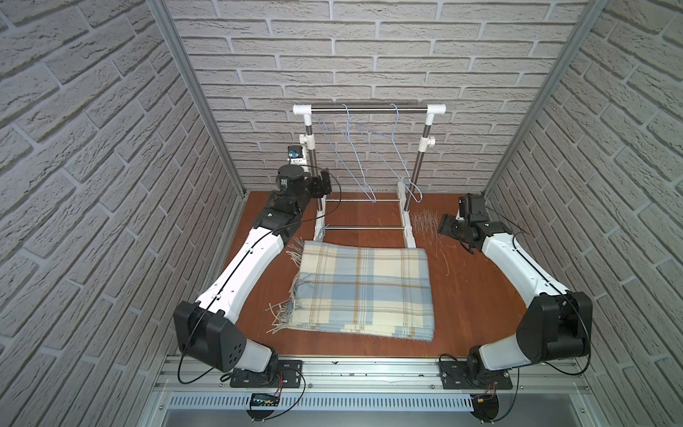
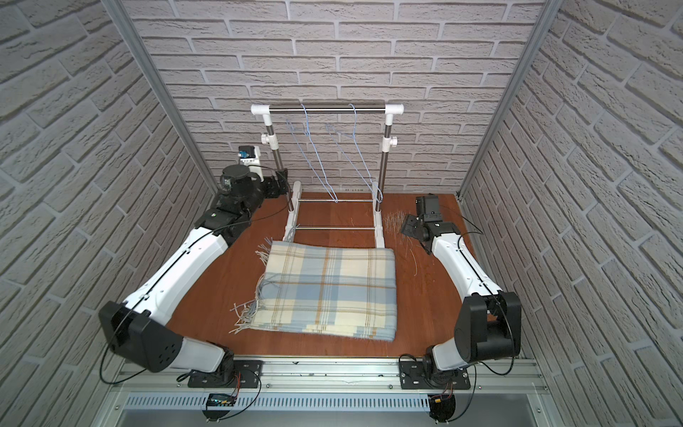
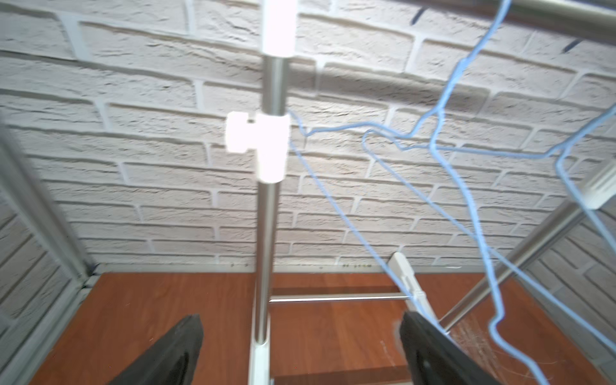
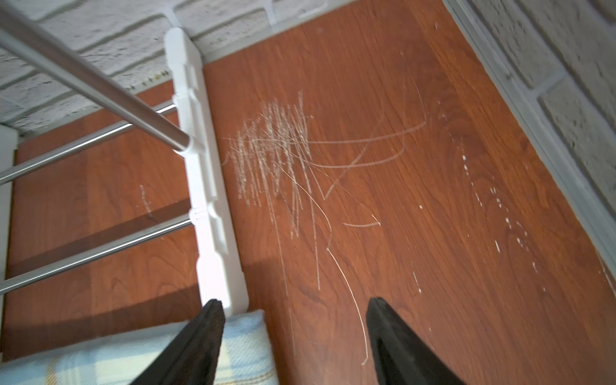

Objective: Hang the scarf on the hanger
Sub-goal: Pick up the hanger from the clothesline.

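The rack's post (image 3: pixel 267 224) is in front of my left gripper's open fingers, so next I go up past the post and grab the closest blue hanger's shoulder (image 3: pixel 463 186) below the hanger's neck.
A folded plaid scarf (image 1: pixel 364 292) (image 2: pixel 329 292) in cream and pale blue lies flat mid-table, with its fringe toward the left arm. Two blue wire hangers (image 1: pixel 347 127) (image 1: pixel 394 135) hang on the rack's bar. In the left wrist view a hanger (image 3: pixel 435 133) shows close ahead. My left gripper (image 1: pixel 324 183) (image 3: pixel 300 316) is open, level with the rack's left post. My right gripper (image 1: pixel 449 225) (image 4: pixel 294 301) is open low by the rack's right foot. One of its fingers (image 4: pixel 203 333) lies over the scarf's far corner (image 4: pixel 246 350).
The white and steel rack (image 1: pixel 369 108) stands at the back of the wooden table (image 1: pixel 473 288), its feet and cross rods reaching to the scarf's far edge. Brick-pattern walls close in on three sides. Scratch marks (image 4: pixel 273 160) cover the wood beside the rack's right foot.
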Tool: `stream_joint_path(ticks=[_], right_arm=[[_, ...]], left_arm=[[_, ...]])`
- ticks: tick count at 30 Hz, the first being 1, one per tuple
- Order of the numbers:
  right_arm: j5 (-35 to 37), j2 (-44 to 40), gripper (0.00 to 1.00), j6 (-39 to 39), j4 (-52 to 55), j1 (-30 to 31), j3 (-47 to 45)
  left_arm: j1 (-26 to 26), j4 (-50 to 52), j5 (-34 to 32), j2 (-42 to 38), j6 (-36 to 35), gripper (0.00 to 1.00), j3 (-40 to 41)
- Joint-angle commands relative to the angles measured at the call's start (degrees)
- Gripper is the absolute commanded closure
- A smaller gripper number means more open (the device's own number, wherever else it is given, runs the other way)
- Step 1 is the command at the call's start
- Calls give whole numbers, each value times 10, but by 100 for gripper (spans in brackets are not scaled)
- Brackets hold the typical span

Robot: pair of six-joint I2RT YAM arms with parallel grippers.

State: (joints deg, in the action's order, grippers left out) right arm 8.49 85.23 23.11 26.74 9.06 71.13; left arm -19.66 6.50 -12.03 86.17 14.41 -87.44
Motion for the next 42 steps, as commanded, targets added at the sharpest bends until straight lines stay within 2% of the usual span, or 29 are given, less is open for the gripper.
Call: stream_joint_path(ticks=[1, 6, 12, 15, 21, 26, 32, 38, 42], right_arm=[[25, 0, 27, -43, 3, 34, 44], [19, 19, 28, -58, -4, 45, 66], [14, 39, 29, -79, -6, 46, 86], [13, 46, 29, -88, -6, 46, 90], [11, 64, 29, -97, -9, 46, 105], [3, 76, 29, -95, -9, 45, 112], [-1, 80, 29, -95, -10, 46, 112], [1, 81, 28, -100, -11, 45, 116], [4, 80, 28, -107, -12, 45, 115]], left_arm=[[-12, 31, -18, 59, 53, 3, -72], [-41, 15, -31, 141, 70, 4, -161], [-51, 15, -17, 218, 106, 7, -248], [-64, -10, -39, 221, 104, 9, -248], [-74, 7, -89, 195, 104, 17, -231], [-81, 3, -85, 165, 109, 18, -220], [-93, -16, -65, 160, 118, 13, -233], [-92, 9, -24, 257, 123, 5, -340], [-92, 60, -29, 323, 121, 3, -427]])
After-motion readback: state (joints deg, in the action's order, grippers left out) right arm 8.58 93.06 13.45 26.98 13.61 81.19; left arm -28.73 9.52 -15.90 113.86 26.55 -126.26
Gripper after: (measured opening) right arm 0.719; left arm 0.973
